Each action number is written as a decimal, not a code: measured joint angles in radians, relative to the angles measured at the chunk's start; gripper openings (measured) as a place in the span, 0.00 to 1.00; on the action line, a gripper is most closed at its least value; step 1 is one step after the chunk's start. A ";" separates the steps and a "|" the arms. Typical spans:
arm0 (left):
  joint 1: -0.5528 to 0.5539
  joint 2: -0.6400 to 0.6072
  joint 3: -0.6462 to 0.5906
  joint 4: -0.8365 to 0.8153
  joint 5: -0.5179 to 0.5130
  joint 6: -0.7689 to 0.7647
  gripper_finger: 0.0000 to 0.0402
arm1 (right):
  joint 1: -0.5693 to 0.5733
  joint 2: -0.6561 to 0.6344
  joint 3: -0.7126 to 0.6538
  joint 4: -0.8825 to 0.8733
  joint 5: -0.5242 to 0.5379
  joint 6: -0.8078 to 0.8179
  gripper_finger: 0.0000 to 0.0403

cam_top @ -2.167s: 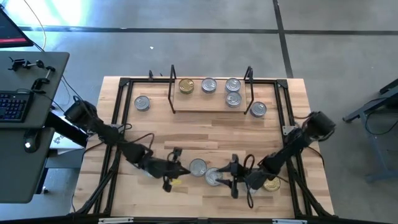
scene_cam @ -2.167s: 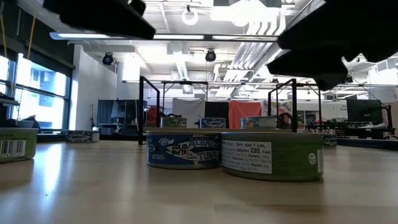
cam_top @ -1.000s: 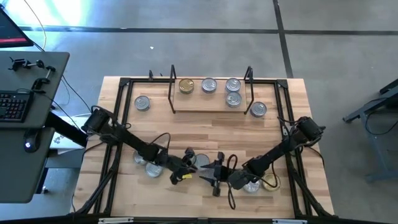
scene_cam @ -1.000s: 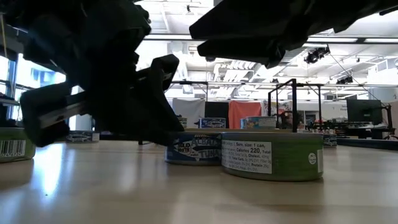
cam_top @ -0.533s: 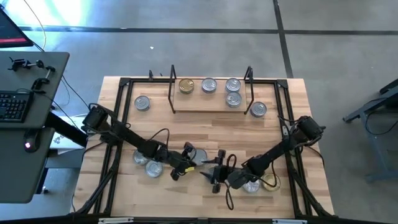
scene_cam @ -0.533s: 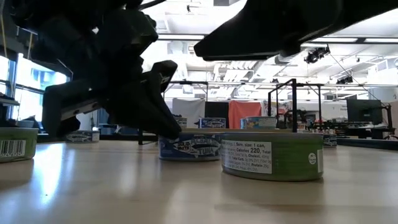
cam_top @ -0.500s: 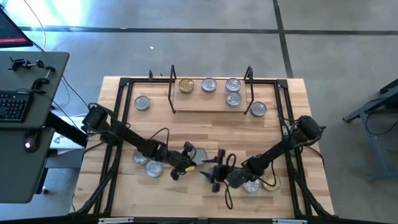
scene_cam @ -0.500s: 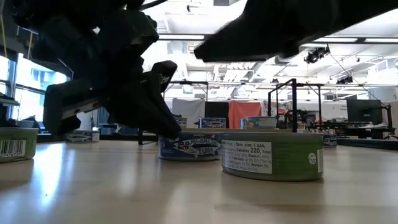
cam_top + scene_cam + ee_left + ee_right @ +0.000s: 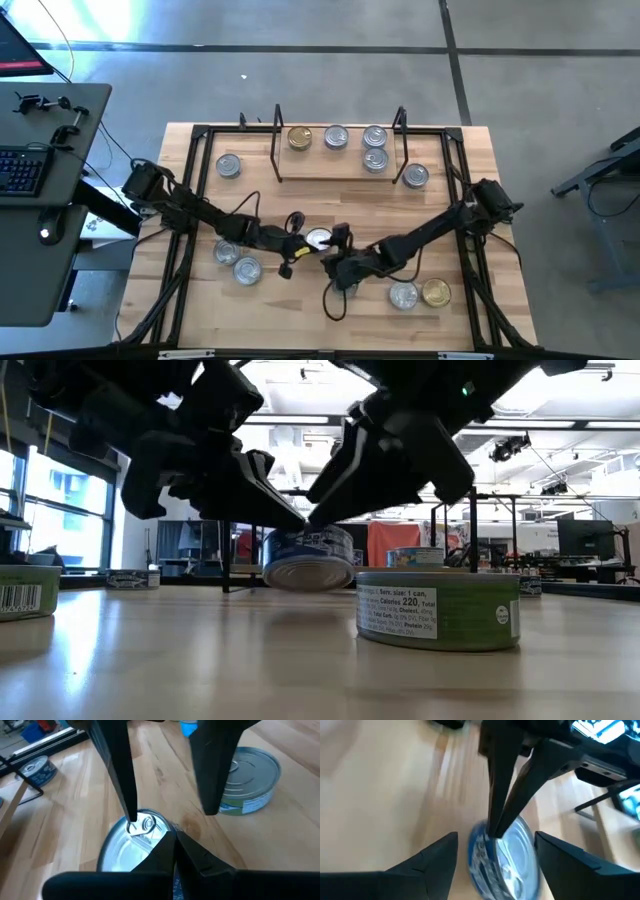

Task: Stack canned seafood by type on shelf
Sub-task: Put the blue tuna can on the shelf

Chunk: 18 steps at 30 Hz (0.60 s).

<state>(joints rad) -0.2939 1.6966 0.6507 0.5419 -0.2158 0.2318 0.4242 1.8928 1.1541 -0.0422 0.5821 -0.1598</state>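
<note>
A silver edge (image 9: pixel 351 290) peeks out below my right gripper, so I should expect another tin hidden there when I carry the blue-labelled tin (image 9: pixel 318 238) away.
A blue-labelled tin of canned seafood (image 9: pixel 310 557) with a silver lid (image 9: pixel 125 850) hangs tilted above mid-table (image 9: pixel 318 239). My left gripper (image 9: pixel 173 842) is shut on it, coming from the table's left (image 9: pixel 300 245). My right gripper (image 9: pixel 502 865) is open and comes from the right (image 9: pixel 335 243), one finger on each side of the tin. The shelf (image 9: pixel 340 172) at the far edge carries a gold-lidded tin (image 9: pixel 299 138) and three silver ones, two of them one in front of the other. A green-labelled tin (image 9: pixel 438 610) rests flat on the table close by. My left gripper pinches the tin's rim (image 9: pixel 167 826) between its two shut fingers, on the side near the pull tab. The fingers slant down from the table's left. The tin is lifted clear of the table and tilted. My right gripper has one fingertip (image 9: pixel 131 820) over the lid by the pull tab; I cannot tell whether it touches.
Loose tins lie on the table: two at the near left (image 9: pixel 227 252), a silver (image 9: pixel 403 295) and a gold one (image 9: pixel 436 292) at the near right, one left of the shelf (image 9: pixel 229 165), one at its right end (image 9: pixel 414 176). A black tube frame (image 9: pixel 190 180) rims the table.
My left gripper has risen and gone toward the far edge, lifting the blue-labelled tin off the table and tipping it. My right gripper has swung toward the table's left and far side, rolling its wrist, and now stands at the lifted tin.
</note>
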 joint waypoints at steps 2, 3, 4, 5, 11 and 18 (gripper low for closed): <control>0.000 0.000 -0.004 0.009 -0.001 -0.015 0.00 | -0.007 0.000 0.002 -0.016 -0.002 -0.048 0.63; 0.000 0.000 -0.004 0.015 0.000 -0.021 0.00 | -0.009 0.000 0.003 -0.027 -0.003 -0.061 0.63; 0.000 0.000 -0.004 0.021 0.000 -0.022 0.00 | -0.012 0.000 0.003 -0.041 -0.004 -0.067 0.63; 0.000 -0.001 -0.004 0.029 0.000 -0.024 0.00 | -0.014 0.000 0.003 -0.057 -0.004 -0.068 0.63; 0.000 -0.001 -0.004 0.045 -0.010 -0.022 0.00 | -0.021 0.000 0.003 -0.107 -0.004 -0.067 0.63; 0.000 -0.002 -0.004 0.069 -0.012 -0.022 0.00 | -0.021 0.004 0.003 -0.103 -0.017 -0.069 0.63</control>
<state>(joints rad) -0.2943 1.6948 0.6468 0.6110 -0.2279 0.2098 0.4034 1.8967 1.1568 -0.1453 0.5647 -0.2291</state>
